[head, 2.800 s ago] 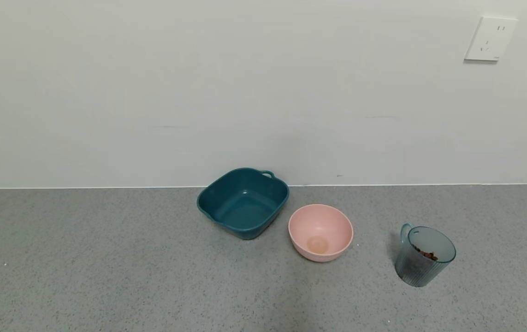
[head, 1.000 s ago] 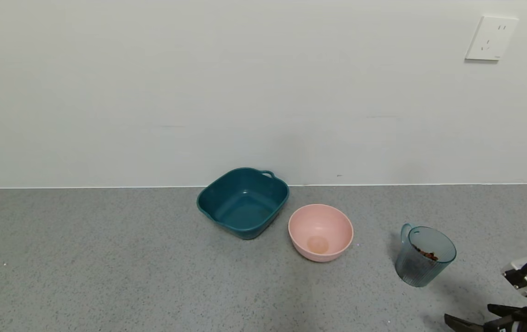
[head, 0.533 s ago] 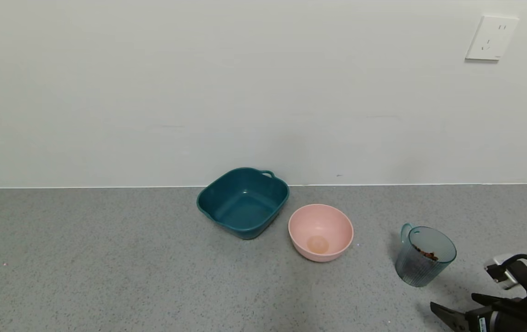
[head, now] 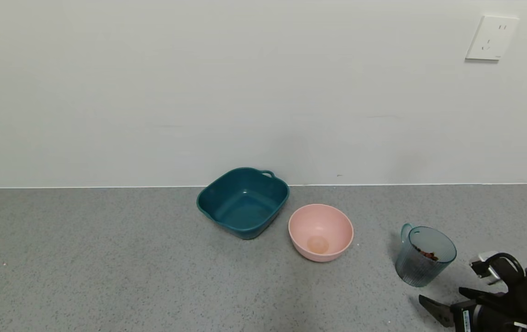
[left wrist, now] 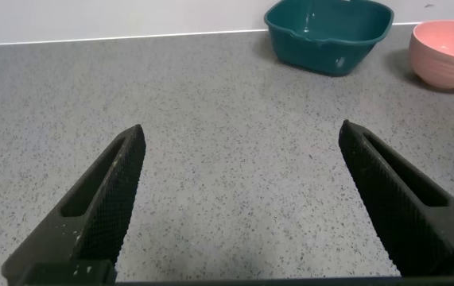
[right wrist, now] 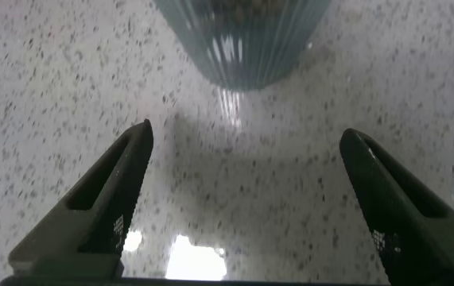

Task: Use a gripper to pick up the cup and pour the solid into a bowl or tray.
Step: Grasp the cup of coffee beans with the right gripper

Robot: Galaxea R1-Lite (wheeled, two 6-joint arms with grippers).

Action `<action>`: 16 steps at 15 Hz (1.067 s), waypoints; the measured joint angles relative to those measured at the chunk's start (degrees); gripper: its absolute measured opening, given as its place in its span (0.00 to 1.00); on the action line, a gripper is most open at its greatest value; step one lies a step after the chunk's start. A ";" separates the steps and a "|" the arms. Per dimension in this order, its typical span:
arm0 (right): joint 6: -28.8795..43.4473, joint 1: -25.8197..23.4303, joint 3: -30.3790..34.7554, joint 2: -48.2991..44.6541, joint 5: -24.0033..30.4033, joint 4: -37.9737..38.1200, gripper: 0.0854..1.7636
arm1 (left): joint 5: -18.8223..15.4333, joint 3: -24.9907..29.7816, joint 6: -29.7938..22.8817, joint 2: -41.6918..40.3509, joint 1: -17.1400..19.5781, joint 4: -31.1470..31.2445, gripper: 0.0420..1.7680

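Note:
The dark brown solid point(head: 425, 254) in the cup has an uneven, grainy top point(head: 430, 255), so I expect it to fall out as loose beans when I pour.
The ribbed blue-grey cup point(head: 424, 256) stands upright on the grey counter at the right, with the dark brown solid point(head: 425, 252) inside it. The pink bowl point(head: 321, 233) sits to its left. My right gripper point(head: 441, 295) is open and empty, low over the counter just in front and to the right of the cup, not touching it. In the right wrist view the cup point(right wrist: 242, 40) lies straight ahead beyond the open gripper point(right wrist: 246, 131). My left gripper point(left wrist: 241, 131) is open and empty over bare counter, out of the head view; the pink bowl point(left wrist: 449, 52) shows far off there.
A dark teal tub point(head: 243, 203) with handles stands left of the pink bowl, near the white wall; it also shows in the left wrist view point(left wrist: 330, 32). A wall socket point(head: 491, 39) is at the upper right. The grey counter point(head: 106, 258) spreads wide to the left.
My right gripper has come into view at the lower right corner and moved left toward the cup. The cup, bowl and tub have not moved.

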 joint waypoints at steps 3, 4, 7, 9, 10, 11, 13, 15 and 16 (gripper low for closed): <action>0.09 0.55 -0.02 4.99 -1.29 -9.22 0.97 | 0.00 0.00 0.00 0.00 0.00 -0.01 0.99; 0.09 0.69 0.00 6.03 -1.46 -9.87 0.97 | 0.00 0.00 0.00 0.00 0.00 0.00 0.99; 0.44 1.29 0.00 7.47 -1.68 -12.21 0.97 | 0.00 0.00 0.00 0.00 0.00 -0.01 0.99; 1.74 2.05 -0.02 7.96 -1.66 -15.60 0.97 | 0.00 0.00 0.00 0.00 -0.02 0.00 0.99; 1.94 2.43 0.00 8.27 -1.72 -16.85 0.97 | 0.00 0.00 0.00 0.00 -0.02 0.00 0.99; 1.97 2.68 0.00 8.62 -1.82 -17.35 0.97 | 0.00 0.00 0.00 0.00 0.00 -0.01 0.99; 1.97 2.84 0.00 9.03 -1.83 -17.43 0.97 | 0.00 0.00 0.02 0.00 -0.02 -0.01 0.99; 1.96 2.84 -0.24 9.23 -1.90 -17.42 0.97 | 0.00 0.00 0.00 0.00 -0.02 -0.01 0.99; 1.94 2.76 -0.52 9.40 -1.93 -17.42 0.97 | -0.02 0.00 0.00 0.00 -0.02 0.00 0.99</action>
